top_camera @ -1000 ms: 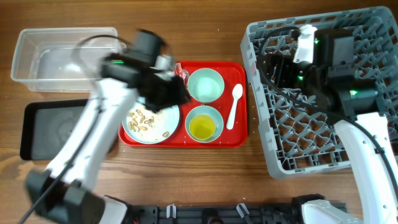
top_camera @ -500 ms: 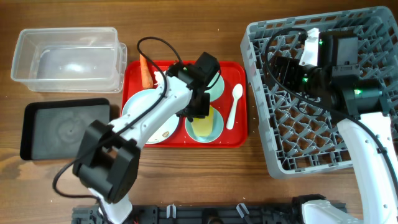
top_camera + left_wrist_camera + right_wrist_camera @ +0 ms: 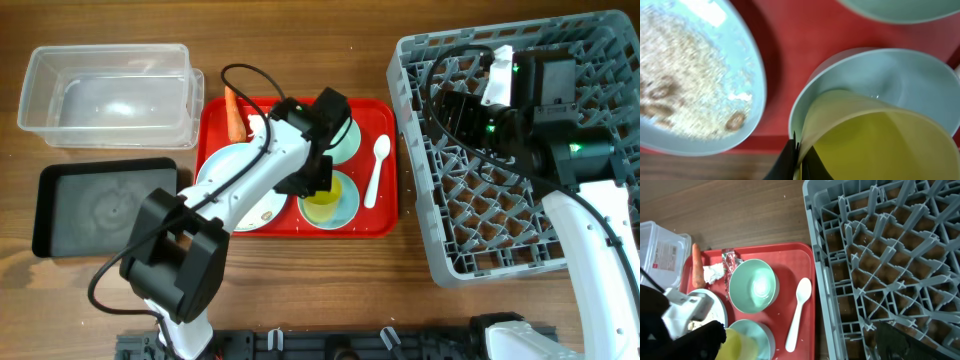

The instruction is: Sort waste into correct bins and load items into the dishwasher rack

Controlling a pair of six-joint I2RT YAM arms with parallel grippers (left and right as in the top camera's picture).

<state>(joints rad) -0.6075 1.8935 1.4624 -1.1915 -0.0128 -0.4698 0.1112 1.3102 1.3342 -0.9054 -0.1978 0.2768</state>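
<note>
The robot's left gripper has the small yellow cup, but the rack is below the right gripper, so next the right gripper takes the cup and loads it.
My left gripper is shut on the rim of the small yellow cup, one finger inside and one outside. The cup sits tilted in the nearer pale bowl on the red tray. Left of it is the plate with rice and beige scraps. The second bowl and white spoon lie on the tray. A carrot, tissue and wrapper sit at the tray's far left. My right gripper hangs open and empty over the grey dishwasher rack.
The clear tub stands at the back left, with the black tray in front of it. The rack fills the right side of the table. My left arm crosses over the plate and part of the far bowl.
My left arm swung right from above the plate to the nearer bowl, and its jaws closed on the yellow cup's rim. The right arm has stayed still.
</note>
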